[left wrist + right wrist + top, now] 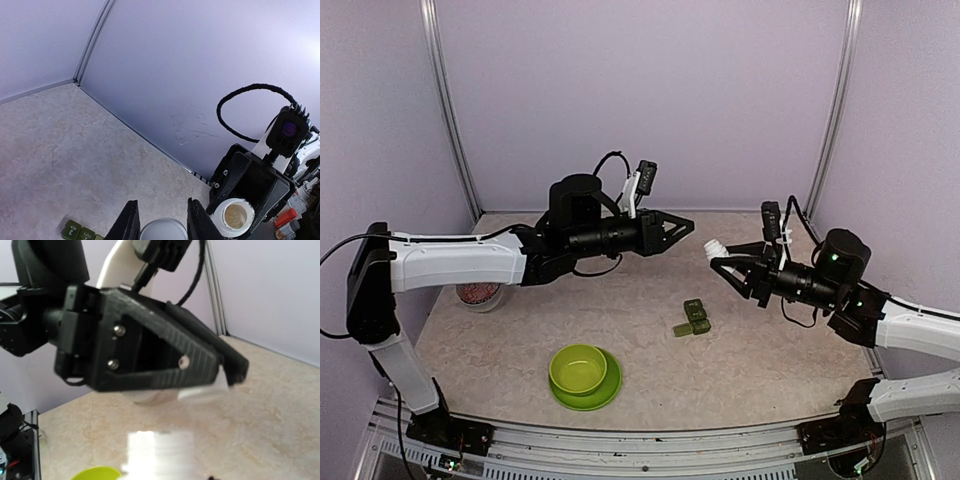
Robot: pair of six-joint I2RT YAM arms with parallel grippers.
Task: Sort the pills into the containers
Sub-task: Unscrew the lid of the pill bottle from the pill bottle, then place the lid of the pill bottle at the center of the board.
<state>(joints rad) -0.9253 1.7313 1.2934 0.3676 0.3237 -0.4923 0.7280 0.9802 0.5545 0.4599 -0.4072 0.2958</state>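
Observation:
The cap is clear of the bottle's opening (234, 216), so my left gripper keeps going down to the free spot (636, 310) by the dark green containers and releases it.
My left gripper (683, 227) reaches over the middle of the table and is shut on a white cap (164, 230), which sits between its black fingers (129, 222). Facing it, my right gripper (722, 257) is shut on a white pill bottle (714, 247). The bottle's open mouth shows tan pills (234, 216) inside. In the right wrist view the bottle (157, 450) is a white blur at the bottom, just short of the left gripper and the cap (202, 391). The dark green containers (693, 318) lie on the table below both grippers, one lid open.
A lime-green bowl (561, 360) on its plate stands near the front edge. A small jar with a reddish top (478, 294) sits at the left under the left arm. Purple walls close off the back and both sides.

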